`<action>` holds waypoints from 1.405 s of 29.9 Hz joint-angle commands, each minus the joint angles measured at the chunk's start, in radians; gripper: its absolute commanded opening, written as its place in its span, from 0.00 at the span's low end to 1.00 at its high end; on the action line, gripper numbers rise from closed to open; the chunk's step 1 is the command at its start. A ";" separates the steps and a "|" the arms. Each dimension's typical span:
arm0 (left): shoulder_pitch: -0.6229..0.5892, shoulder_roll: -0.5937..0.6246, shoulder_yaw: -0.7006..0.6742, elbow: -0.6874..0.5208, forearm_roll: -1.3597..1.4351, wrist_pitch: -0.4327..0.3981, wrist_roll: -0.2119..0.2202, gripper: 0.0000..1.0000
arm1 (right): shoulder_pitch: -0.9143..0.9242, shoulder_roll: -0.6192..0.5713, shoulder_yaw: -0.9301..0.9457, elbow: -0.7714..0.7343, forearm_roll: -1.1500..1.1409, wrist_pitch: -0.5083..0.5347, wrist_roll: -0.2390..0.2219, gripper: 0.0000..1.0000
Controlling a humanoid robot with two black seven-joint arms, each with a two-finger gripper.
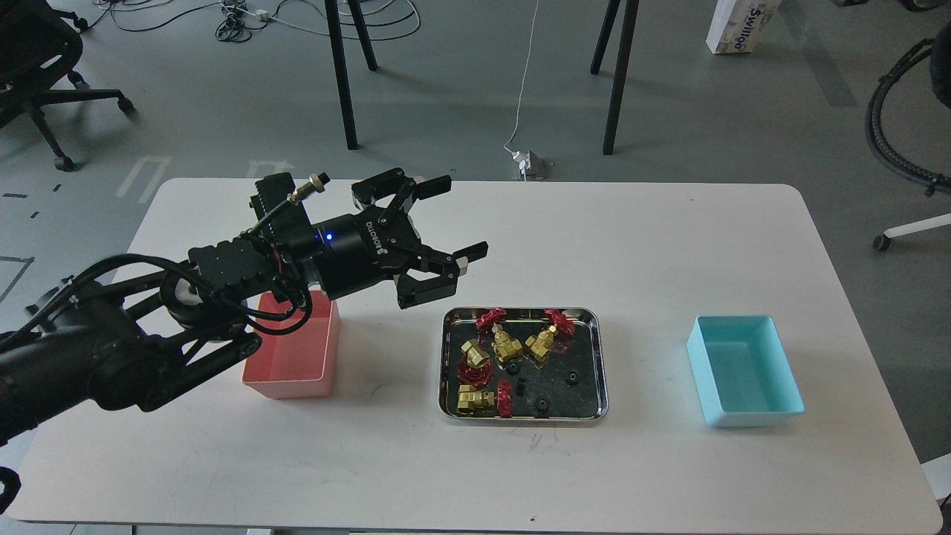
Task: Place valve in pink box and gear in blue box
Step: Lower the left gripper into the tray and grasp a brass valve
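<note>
I can see the dark tray's bottom between the brass valve and the valves next to it, so the brass valve will come loose alone when I lift it.
Several brass valves with red handwheels lie in the left half of a shiny steel tray; the nearest one lies at the front left. Tiny black gears lie in the tray's right half. The pink box stands left of the tray, partly covered by my left arm. The blue box stands at the right and holds nothing. My left gripper is open and empty, above the table, up and left of the tray. My right gripper is out of view.
The white table carries only the tray and the two boxes. A small black oblong piece lies in the tray. Chair legs, cables and a carton are on the floor behind.
</note>
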 commanded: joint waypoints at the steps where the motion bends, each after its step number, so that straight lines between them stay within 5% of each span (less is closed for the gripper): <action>1: 0.055 -0.031 0.003 0.018 0.025 0.000 0.049 0.99 | 0.003 0.000 -0.002 -0.001 -0.009 -0.003 0.000 0.99; 25: 0.221 -0.381 0.019 0.334 0.025 -0.031 0.066 1.00 | -0.011 -0.005 -0.007 -0.018 -0.020 -0.003 0.000 0.99; 39: 0.221 -0.404 0.021 0.455 0.025 -0.025 0.057 1.00 | -0.013 -0.001 -0.007 -0.020 -0.022 -0.003 0.000 0.99; 42: 0.219 -0.405 0.021 0.455 0.025 -0.025 0.057 0.92 | -0.014 0.001 -0.007 -0.021 -0.023 -0.003 0.000 0.99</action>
